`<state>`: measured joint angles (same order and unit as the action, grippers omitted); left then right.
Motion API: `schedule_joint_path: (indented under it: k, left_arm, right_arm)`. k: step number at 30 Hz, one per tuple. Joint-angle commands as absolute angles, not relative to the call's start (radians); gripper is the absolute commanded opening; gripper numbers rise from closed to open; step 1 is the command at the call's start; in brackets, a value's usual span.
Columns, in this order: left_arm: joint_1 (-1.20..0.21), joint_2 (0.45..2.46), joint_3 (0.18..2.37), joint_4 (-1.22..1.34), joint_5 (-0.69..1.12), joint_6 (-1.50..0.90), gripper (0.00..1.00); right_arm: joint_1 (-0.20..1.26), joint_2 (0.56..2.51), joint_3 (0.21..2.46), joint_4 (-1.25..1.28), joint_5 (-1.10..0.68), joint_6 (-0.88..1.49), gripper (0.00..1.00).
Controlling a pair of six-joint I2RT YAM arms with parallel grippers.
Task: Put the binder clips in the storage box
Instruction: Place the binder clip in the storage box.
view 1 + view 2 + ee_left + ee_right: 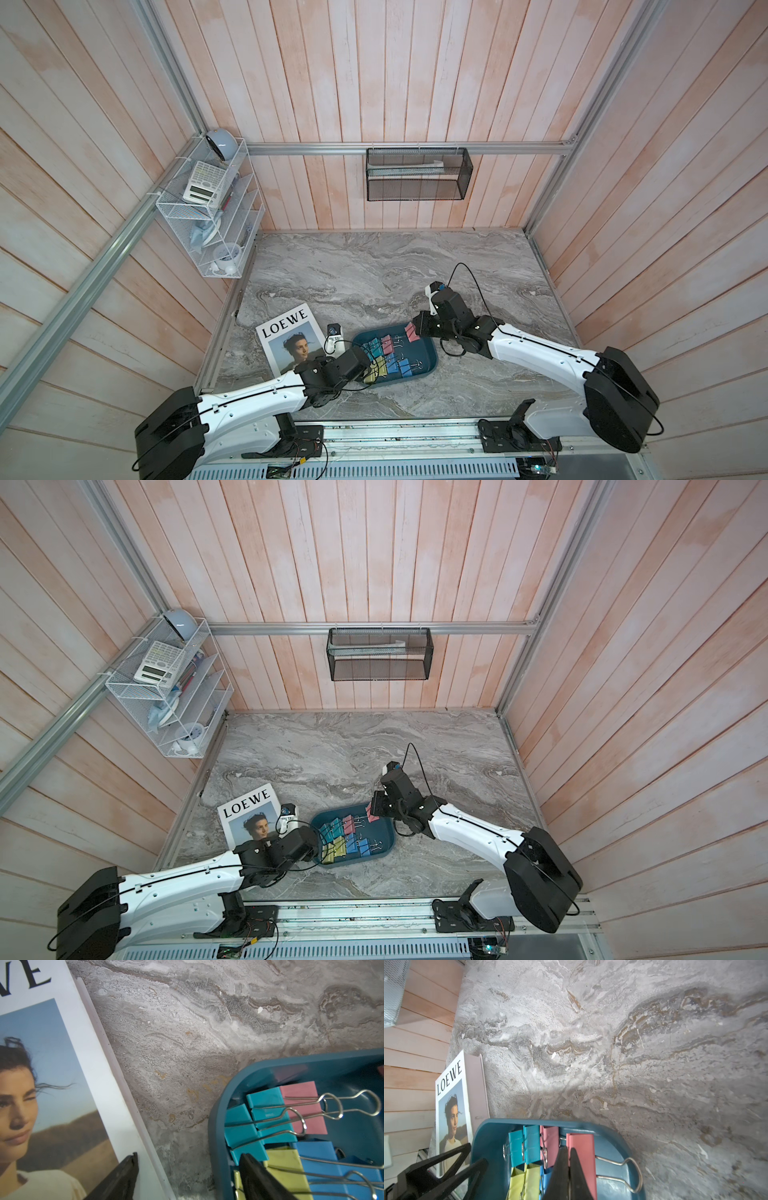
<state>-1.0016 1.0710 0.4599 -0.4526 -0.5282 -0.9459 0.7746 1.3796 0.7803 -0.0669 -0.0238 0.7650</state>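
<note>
The held pink clip (412, 332) is parallel to the pink clip in the box (387, 344), so my right gripper should go on lowering it beside that clip and let go of it there.
The dark teal storage box (420, 354) (383, 833) sits on the marble tabletop, in both top views. Several binder clips lie inside it: teal (371, 347), pink (387, 344), blue (400, 365) and yellow (374, 375). My right gripper (419, 329) (568, 1149) is shut on another pink binder clip (411, 333) (582, 1151), held over the box's far right corner, one wire handle sticking out. My left gripper (188, 1155) stands open astride the box's left wall (216, 1126), one finger over the magazine, the other over the teal and yellow clips (245, 1132).
A LOEWE magazine (286, 338) lies just left of the box. A black mesh basket (417, 174) hangs on the back wall and a white wire rack (212, 208) on the left wall. Bare marble stretches behind and right of the box.
</note>
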Motion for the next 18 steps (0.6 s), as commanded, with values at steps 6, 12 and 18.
schedule_joint_path:
  k: [6,12,18]
  left_arm:
    - [-0.996,1.106,0.446,-0.468,-0.471,-0.945,0.82]
    - [-0.996,1.109,0.447,-0.465,-0.469,-0.945,0.82]
    - [-0.996,1.117,0.451,-0.464,-0.468,-0.942,0.82]
  right_arm:
    - [0.805,1.440,0.771,0.016,0.014,0.817,0.00]
    - [0.821,1.446,0.737,0.048,0.012,0.840,0.00]
    - [0.834,1.492,0.725,0.104,0.009,0.858,0.00]
